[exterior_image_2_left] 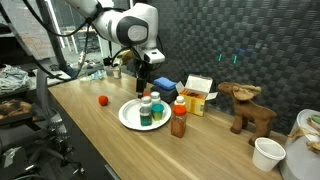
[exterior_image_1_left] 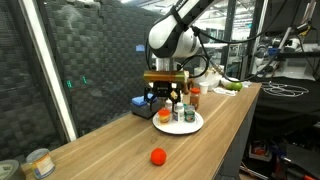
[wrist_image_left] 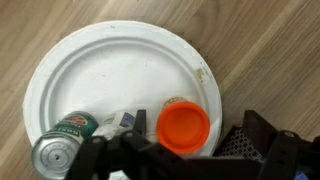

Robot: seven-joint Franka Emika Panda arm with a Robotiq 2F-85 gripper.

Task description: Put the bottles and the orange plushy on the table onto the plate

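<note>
I should keep moving my open gripper toward the orange plushy until my fingers are on both sides of it, because the orange-capped bottle stands on the plate and the plushy lies clear.
A white plate (exterior_image_1_left: 190, 128) sits mid-table and shows in both exterior views (exterior_image_2_left: 128, 120). On it stand an orange-capped bottle (wrist_image_left: 184, 125) and a green-capped bottle (exterior_image_2_left: 146, 107); a green-labelled can (wrist_image_left: 62, 145) shows at the plate's edge in the wrist view. A red sauce bottle (exterior_image_2_left: 179, 119) stands on the table just beside the plate. The small orange plushy (exterior_image_1_left: 158, 156) lies on the bare wood, apart from the plate, and also shows in an exterior view (exterior_image_2_left: 102, 100). My gripper (wrist_image_left: 195, 128) hangs open just above the plate, fingers either side of the orange-capped bottle (exterior_image_1_left: 165, 115) without pinching it.
A blue object (exterior_image_2_left: 165, 87) and an orange-and-white box (exterior_image_2_left: 198, 96) stand behind the plate. A brown moose toy (exterior_image_2_left: 248, 108) and a white cup (exterior_image_2_left: 268, 153) are at one end. A tin can (exterior_image_1_left: 38, 162) stands at the near end. A black mesh wall runs along the table.
</note>
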